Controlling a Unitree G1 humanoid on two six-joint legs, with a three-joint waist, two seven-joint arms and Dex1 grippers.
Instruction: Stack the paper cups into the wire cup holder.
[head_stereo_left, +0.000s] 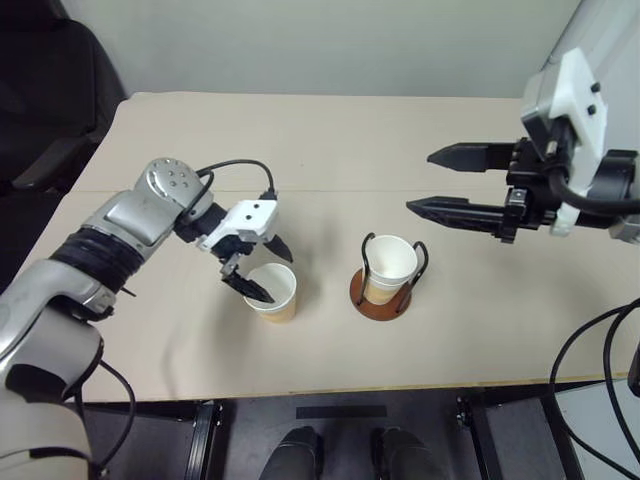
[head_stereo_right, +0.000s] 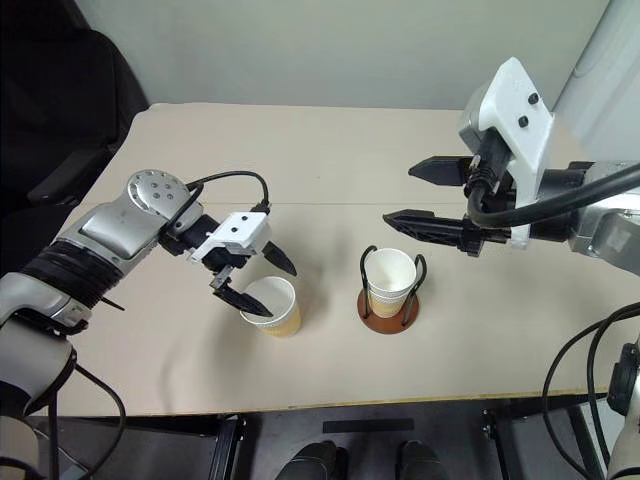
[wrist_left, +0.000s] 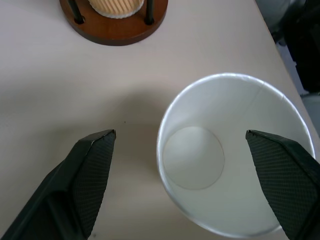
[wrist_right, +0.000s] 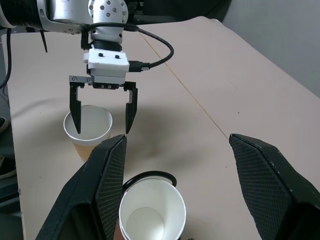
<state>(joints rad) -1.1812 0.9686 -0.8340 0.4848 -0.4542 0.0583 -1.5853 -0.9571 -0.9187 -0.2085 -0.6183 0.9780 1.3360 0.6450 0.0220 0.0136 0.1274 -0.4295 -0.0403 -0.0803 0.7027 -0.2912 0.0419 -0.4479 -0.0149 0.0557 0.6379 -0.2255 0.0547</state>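
Observation:
The loose cup's opening (wrist_left: 225, 150) has one finger across it and the other finger wide of it, so next my left gripper moves back before it pinches the loose cup's rim (wrist_left: 161, 167).
A paper cup (head_stereo_left: 278, 300), white inside and tan outside, stands upright on the beige table (head_stereo_left: 330, 150) left of centre. My left gripper (head_stereo_left: 280, 278) is open and tilted down over it. One finger (wrist_right: 75, 112) hangs over the cup's mouth and the other finger (wrist_right: 131, 110) is outside the wall, with neither pressing it. To the cup's right stands the wire cup holder (head_stereo_left: 379, 299), a reddish-brown disc with black wire loops, and a paper cup (head_stereo_left: 391, 262) sits upright in it. My right gripper (head_stereo_left: 419, 181) hovers open above and right of the holder, holding nothing.
A black chair (head_stereo_left: 45, 110) stands off the table's far left corner. The table's front edge (head_stereo_left: 330, 392) runs close below the cups. Black cables (head_stereo_left: 600, 350) hang at the right. Bare tabletop lies behind the cups.

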